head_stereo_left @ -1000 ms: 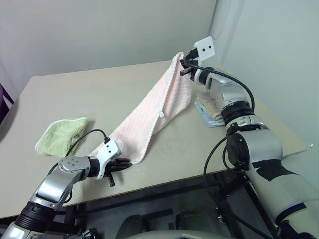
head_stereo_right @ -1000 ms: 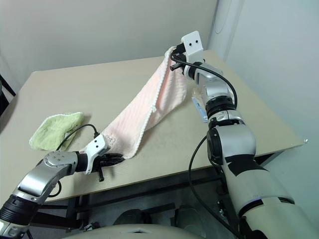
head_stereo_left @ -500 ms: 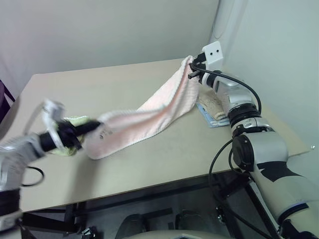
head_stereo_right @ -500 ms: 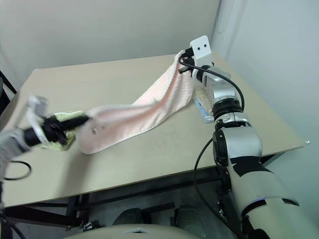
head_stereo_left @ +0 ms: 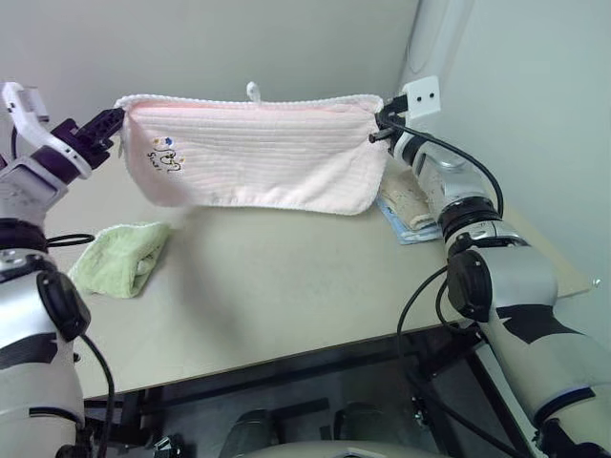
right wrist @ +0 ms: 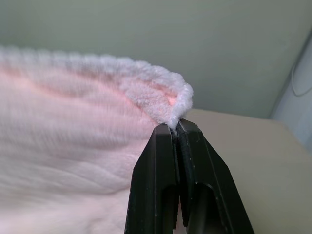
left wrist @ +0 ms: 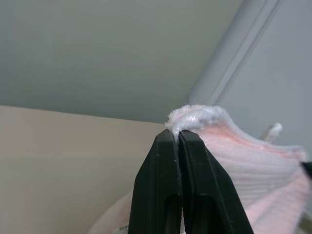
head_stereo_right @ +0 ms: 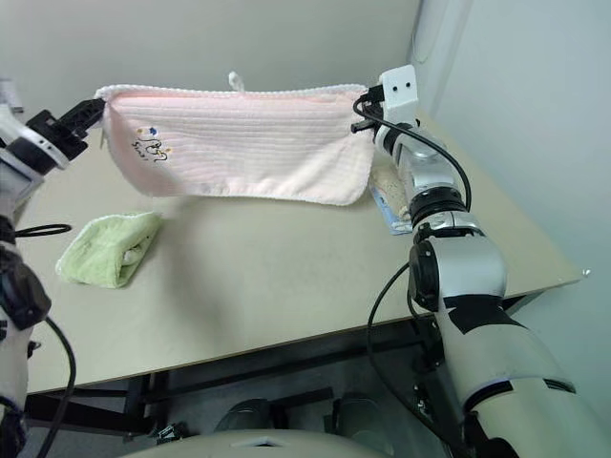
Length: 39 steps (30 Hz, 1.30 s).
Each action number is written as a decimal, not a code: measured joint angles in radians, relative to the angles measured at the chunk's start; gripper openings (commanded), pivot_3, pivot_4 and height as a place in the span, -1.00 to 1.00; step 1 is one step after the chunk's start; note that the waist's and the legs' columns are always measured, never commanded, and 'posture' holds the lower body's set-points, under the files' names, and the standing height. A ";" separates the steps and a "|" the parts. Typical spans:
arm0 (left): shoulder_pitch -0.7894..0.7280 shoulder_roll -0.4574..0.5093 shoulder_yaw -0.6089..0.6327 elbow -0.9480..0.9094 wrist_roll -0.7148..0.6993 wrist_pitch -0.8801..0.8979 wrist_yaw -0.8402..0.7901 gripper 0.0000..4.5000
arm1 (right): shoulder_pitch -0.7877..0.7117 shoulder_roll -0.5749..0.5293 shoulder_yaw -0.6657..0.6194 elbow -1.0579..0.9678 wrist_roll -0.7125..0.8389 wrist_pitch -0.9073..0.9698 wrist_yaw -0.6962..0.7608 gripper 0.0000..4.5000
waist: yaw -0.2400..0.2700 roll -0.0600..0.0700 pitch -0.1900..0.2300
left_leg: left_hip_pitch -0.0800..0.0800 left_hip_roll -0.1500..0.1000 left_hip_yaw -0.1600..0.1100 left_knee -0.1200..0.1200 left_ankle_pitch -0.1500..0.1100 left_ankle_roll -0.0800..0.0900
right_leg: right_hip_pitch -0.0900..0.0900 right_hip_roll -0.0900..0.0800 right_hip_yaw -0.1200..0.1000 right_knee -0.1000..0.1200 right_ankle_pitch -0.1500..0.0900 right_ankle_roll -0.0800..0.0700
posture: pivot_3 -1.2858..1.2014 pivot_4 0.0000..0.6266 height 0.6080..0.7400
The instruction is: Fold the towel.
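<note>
The pink towel's lower edge [head_stereo_left: 277, 206] is hanging above the table, so both of the robot's grippers should move down and back toward the table's near edge [head_stereo_left: 267, 345] to lay the towel flat before folding.
The pale pink towel [head_stereo_left: 258, 153] hangs stretched out in the air above the table, its white-edged top border level, a small white loop sticking up at mid-top and a small printed motif near its left end. My left gripper [head_stereo_left: 116, 118] is shut on the towel's upper left corner [left wrist: 187, 117]. My right gripper [head_stereo_left: 380, 118] is shut on the upper right corner [right wrist: 170, 100]. The towel's lower edge hangs just above the tabletop.
A light green towel [head_stereo_left: 122, 258] lies bunched on the beige table [head_stereo_left: 286, 286] at the left. Beige and blue folded cloths [head_stereo_left: 406, 208] lie under my right arm near the table's right edge. A wall stands close behind.
My left gripper has swung up and out to the left with the towel corner, pulling the towel from a slack diagonal drape into a taut hanging sheet. The right gripper has shifted slightly right.
</note>
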 measured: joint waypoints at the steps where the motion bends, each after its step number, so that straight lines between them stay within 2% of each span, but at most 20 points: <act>1: -0.016 -0.007 -0.012 0.025 0.027 -0.033 -0.003 -1.00 | -0.011 0.002 -0.010 0.008 0.006 -0.015 -0.001 -1.00 | 0.000 0.000 0.000 | 0.000 0.000 0.000 0.000 0.000 0.000 | 0.000 0.000 0.000 0.000 0.000 0.000 | 0.03 -1.00 1.00; 4: -0.024 -0.011 -0.060 0.061 0.104 -0.083 -0.053 -1.00 | -0.023 0.000 -0.027 0.010 0.026 -0.050 0.068 -1.00 | 0.000 0.000 0.000 | 0.000 0.000 0.000 -0.001 0.000 0.000 | 0.000 0.000 0.000 0.000 0.000 0.000 | 0.03 -1.00 1.00; 7: 0.007 -0.004 -0.102 0.060 0.153 -0.084 -0.194 -1.00 | 0.022 -0.002 -0.025 -0.017 0.046 -0.089 0.246 -1.00 | 0.000 -0.001 0.000 | 0.000 0.000 0.000 0.000 0.000 0.000 | 0.000 0.001 0.000 0.000 0.000 0.000 | 0.03 -1.00 1.00; 11: 0.086 0.043 -0.116 0.025 0.175 -0.058 -0.344 -1.00 | 0.180 -0.023 -0.020 -0.118 0.094 -0.108 0.485 -1.00 | 0.000 -0.001 0.000 | 0.000 0.000 0.000 0.001 0.000 0.001 | 0.000 0.001 0.000 0.001 0.000 0.001 | 0.03 -1.00 1.00; 15: 0.217 0.105 -0.104 -0.114 0.158 0.014 -0.454 -1.00 | 0.365 -0.073 -0.018 -0.294 0.151 -0.041 0.654 -1.00 | 0.002 -0.001 0.000 | 0.000 0.001 0.000 0.002 0.000 0.001 | 0.000 0.000 0.000 0.001 0.000 0.001 | 0.03 -1.00 1.00; 19: 0.434 0.153 -0.037 -0.345 0.081 0.124 -0.497 -1.00 | 0.504 -0.137 -0.022 -0.459 0.193 0.015 0.709 -1.00 | -0.001 -0.001 0.000 | 0.001 0.001 -0.001 0.002 -0.001 0.000 | 0.000 -0.002 0.001 0.003 0.000 0.000 | 0.03 -1.00 1.00; 21: 0.600 0.175 0.015 -0.498 0.032 0.185 -0.506 -1.00 | 0.603 -0.168 -0.021 -0.549 0.219 0.017 0.755 -1.00 | -0.002 -0.001 0.000 | 0.003 0.002 -0.001 0.000 -0.001 0.000 | 0.001 -0.003 0.002 0.002 -0.001 -0.001 | 0.03 -1.00 1.00; 24: 0.852 0.173 0.087 -0.750 -0.044 0.289 -0.488 -1.00 | 0.763 -0.182 -0.015 -0.667 0.263 0.042 0.817 -1.00 | 0.001 -0.001 0.000 | 0.002 0.002 -0.001 -0.001 -0.002 -0.004 | -0.001 -0.004 0.002 0.003 -0.002 -0.004 | 0.03 -1.00 1.00; 28: 1.088 0.161 0.178 -1.037 -0.119 0.337 -0.452 -1.00 | 0.871 -0.228 -0.023 -0.752 0.294 0.018 0.832 -1.00 | 0.005 0.000 0.001 | 0.003 0.001 0.000 -0.001 -0.002 -0.005 | 0.000 -0.007 0.001 0.002 -0.004 -0.008 | 0.03 -1.00 1.00; 34: 1.321 0.161 0.253 -1.195 -0.153 0.354 -0.435 -1.00 | 1.050 -0.249 -0.020 -0.864 0.328 -0.017 0.884 -1.00 | 0.023 0.001 0.001 | 0.004 0.001 0.001 -0.003 -0.002 -0.004 | 0.000 -0.007 0.001 0.000 -0.004 -0.009 | 0.03 -1.00 1.00; 39: 1.545 0.196 0.305 -1.220 -0.116 0.295 -0.477 -1.00 | 1.187 -0.303 -0.008 -0.937 0.335 -0.043 0.942 -1.00 | 0.027 0.002 0.001 | 0.004 0.001 0.003 -0.008 -0.002 -0.004 | -0.003 -0.008 0.001 -0.006 -0.004 -0.009 | 0.03 -1.00 1.00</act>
